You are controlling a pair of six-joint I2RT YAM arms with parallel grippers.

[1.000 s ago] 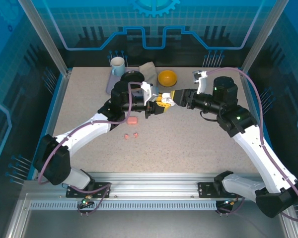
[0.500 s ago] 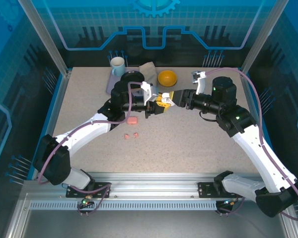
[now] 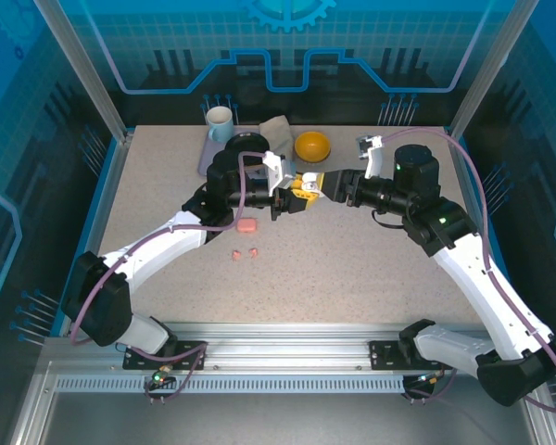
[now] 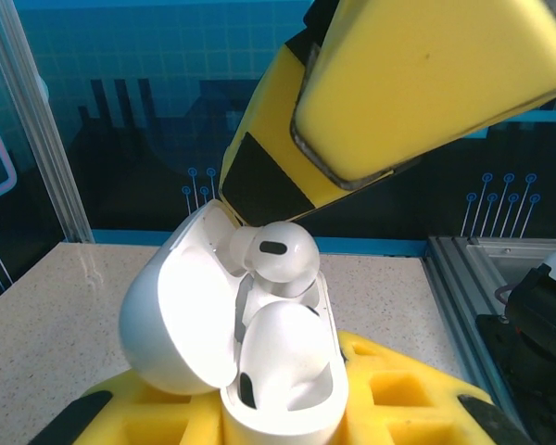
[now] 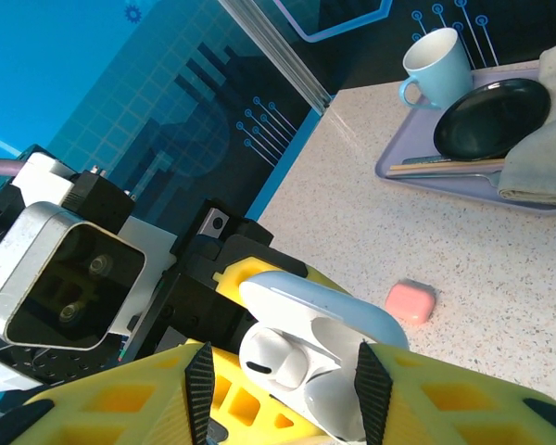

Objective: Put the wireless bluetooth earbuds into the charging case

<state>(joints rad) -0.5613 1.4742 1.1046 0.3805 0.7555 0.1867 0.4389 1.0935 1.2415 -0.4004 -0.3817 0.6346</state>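
Note:
The second earbud (image 4: 285,252) is leaning crooked and high in the far slot (image 4: 306,293). My right gripper should push it straight with the end of a finger before easing it down.
My left gripper (image 3: 290,197) is shut on an open white charging case (image 4: 181,311), lifted above the table with its lid swung to the left. One white earbud (image 4: 283,348) sits in the near slot. A second white earbud (image 4: 276,252) stands part-way into the far slot. My right gripper (image 3: 309,184) meets the case from the right, and its yellow fingers (image 5: 102,408) straddle the case (image 5: 324,301) and the raised earbud (image 5: 276,357) without pinching them. A pink case (image 3: 247,225) lies shut on the table, with two pink earbuds (image 3: 236,255) (image 3: 253,251) just in front of it.
At the back left a lilac tray (image 3: 207,159) holds a pale blue cup (image 3: 220,120), a black plate (image 5: 491,116) and a folded grey cloth (image 5: 547,158). An orange bowl (image 3: 312,146) stands behind the two grippers.
The right gripper has edged slightly leftward toward the case. The left arm, pink case and pink earbuds have not moved.

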